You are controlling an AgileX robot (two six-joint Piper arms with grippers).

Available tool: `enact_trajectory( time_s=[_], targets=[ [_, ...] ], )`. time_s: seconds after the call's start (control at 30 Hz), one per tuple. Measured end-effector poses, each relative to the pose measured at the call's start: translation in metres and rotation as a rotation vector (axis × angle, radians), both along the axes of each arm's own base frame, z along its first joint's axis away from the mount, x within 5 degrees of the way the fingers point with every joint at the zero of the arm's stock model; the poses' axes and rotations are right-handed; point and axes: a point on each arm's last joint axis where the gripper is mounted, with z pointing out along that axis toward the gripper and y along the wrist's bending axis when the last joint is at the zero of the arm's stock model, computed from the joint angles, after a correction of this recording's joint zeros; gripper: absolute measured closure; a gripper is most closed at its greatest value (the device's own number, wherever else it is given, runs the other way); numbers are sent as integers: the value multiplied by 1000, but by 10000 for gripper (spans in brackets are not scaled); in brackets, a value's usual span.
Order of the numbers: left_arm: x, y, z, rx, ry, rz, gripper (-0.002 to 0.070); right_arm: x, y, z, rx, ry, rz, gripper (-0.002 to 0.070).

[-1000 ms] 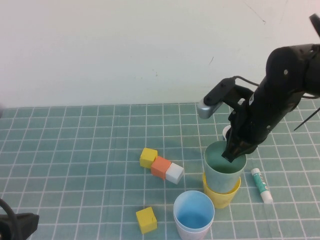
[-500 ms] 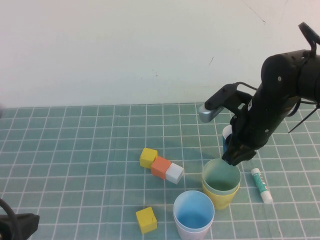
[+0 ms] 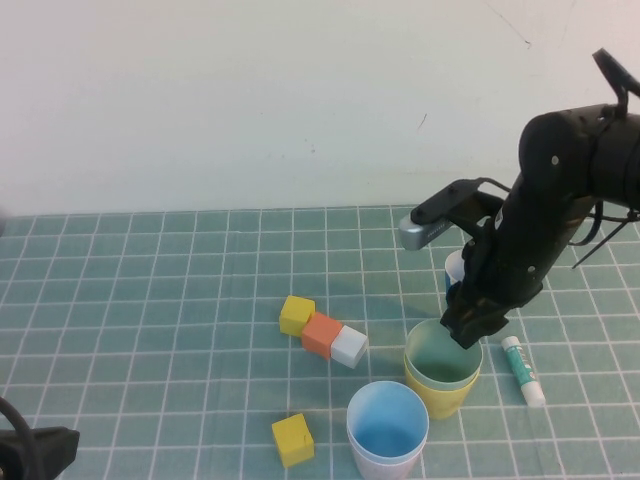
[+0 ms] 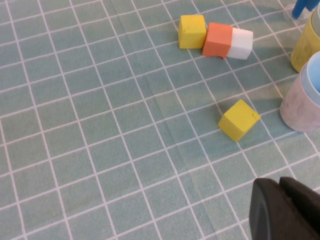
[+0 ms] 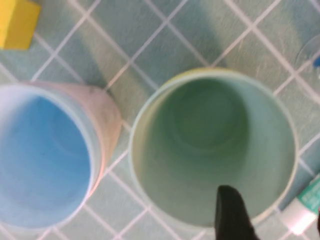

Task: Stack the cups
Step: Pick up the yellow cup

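Note:
The yellow cup (image 3: 441, 401) will come up too when the robot lifts the pale green cup's rim, because the pale green cup sits deep (image 3: 441, 381) inside the yellow cup.
The pale green cup (image 3: 436, 352) sits nested inside the yellow cup (image 3: 440, 395) at the right of the mat. Just in front of them, the light blue cup (image 3: 386, 432) sits inside a pink cup (image 5: 107, 120). My right gripper (image 3: 468, 325) hangs open over the far right rim of the green cup (image 5: 210, 115). One finger (image 5: 227, 215) is inside the rim and the other is outside it, and neither presses on the wall. My left gripper (image 4: 279, 184) is shut and empty, high above the near left corner (image 3: 30, 450).
Yellow (image 3: 296, 314), orange (image 3: 322, 334) and white (image 3: 349, 347) blocks lie in a row left of the cups. Another yellow block (image 3: 293, 440) lies near the front. A white and green tube (image 3: 523, 370) lies to the right. A dark blue cup (image 3: 452, 268) stands behind my right arm.
My right gripper opened and let go of the green cup, which dropped down into the yellow cup. The left arm has not moved.

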Motion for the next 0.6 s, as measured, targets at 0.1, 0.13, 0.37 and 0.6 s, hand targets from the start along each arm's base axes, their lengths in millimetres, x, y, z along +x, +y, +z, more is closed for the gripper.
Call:
enact_trajectory(
  time_s=[0.1,0.13,0.37,0.6],
  targets=[
    [0,0,0,0,0,0,677,5,2,-11,3,-4,-25,325],
    [0,0,0,1,1,0,677,6,3,-15,2,-1,-35,325],
    [-1,1,-1,8,13,2,677,11,5,-58,-37,92,-71,328],
    [-1,1,-1,11,18,2,677,11,7,-66,-28,110,-35,605]
  ],
)
